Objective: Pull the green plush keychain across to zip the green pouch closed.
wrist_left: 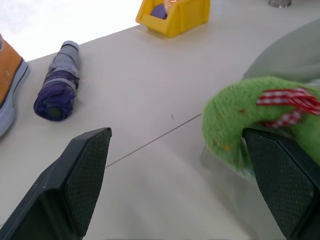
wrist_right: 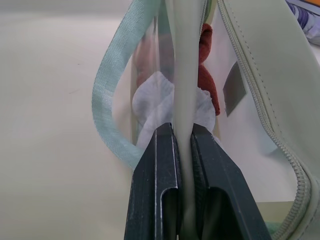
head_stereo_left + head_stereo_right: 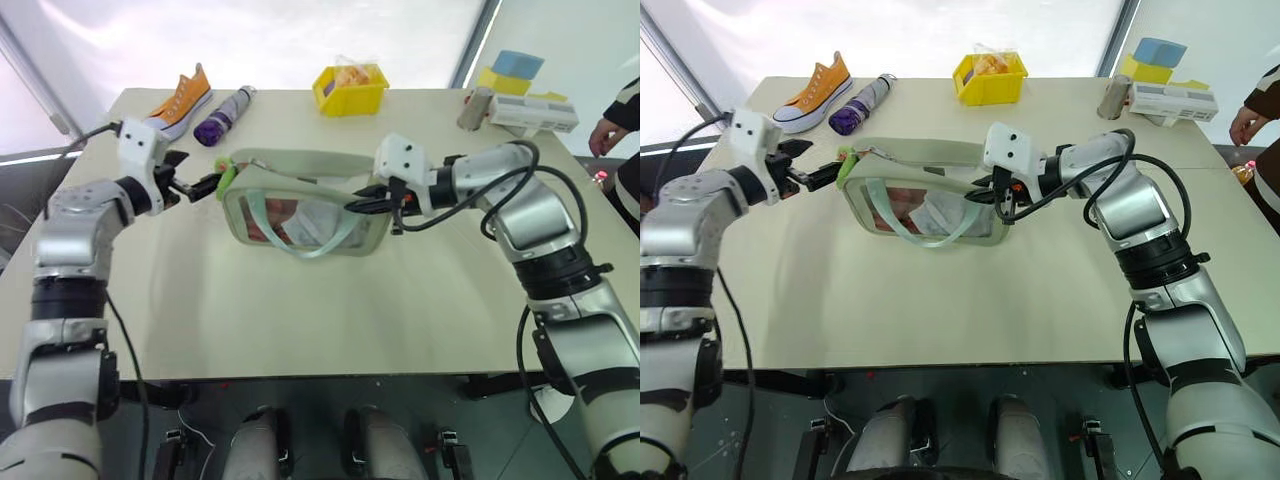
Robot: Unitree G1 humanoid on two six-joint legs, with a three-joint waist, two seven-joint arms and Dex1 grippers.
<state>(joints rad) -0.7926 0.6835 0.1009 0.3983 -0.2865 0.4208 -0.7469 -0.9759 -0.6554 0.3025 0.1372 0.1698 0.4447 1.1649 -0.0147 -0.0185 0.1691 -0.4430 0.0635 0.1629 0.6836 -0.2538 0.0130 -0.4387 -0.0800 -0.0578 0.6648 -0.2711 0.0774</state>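
Observation:
The pouch's opening (image 3: 340, 183) still gapes ahead of the green plush keychain (image 3: 227, 177), so I expect the green pouch's edges to come together behind the keychain when I pull it across.
The green pouch (image 3: 292, 161) lies mid-table, its clear front panel facing me and its mint strap looped over the panel. At the pouch's left end sits the green plush keychain (image 3: 228, 175), a fuzzy lime blob with a red-checked ribbon. My left gripper (image 3: 207, 184) is open and level just left of it. In the left wrist view the green plush keychain (image 1: 245, 117) rests against one of the spread fingers (image 1: 280, 185). My right gripper (image 3: 361, 200) is shut on the pouch's right end. The right wrist view shows its fingers (image 2: 160, 165) clamped on a pale edge of the green pouch (image 2: 260, 65).
At the table's far side lie an orange sneaker (image 3: 181, 97), a folded purple umbrella (image 3: 222, 116) and a yellow bin (image 3: 350, 90). A metal can (image 3: 476, 108), a white box (image 3: 532, 115) and blue and yellow blocks (image 3: 514, 70) sit far right, near a person's hand (image 3: 604, 132).

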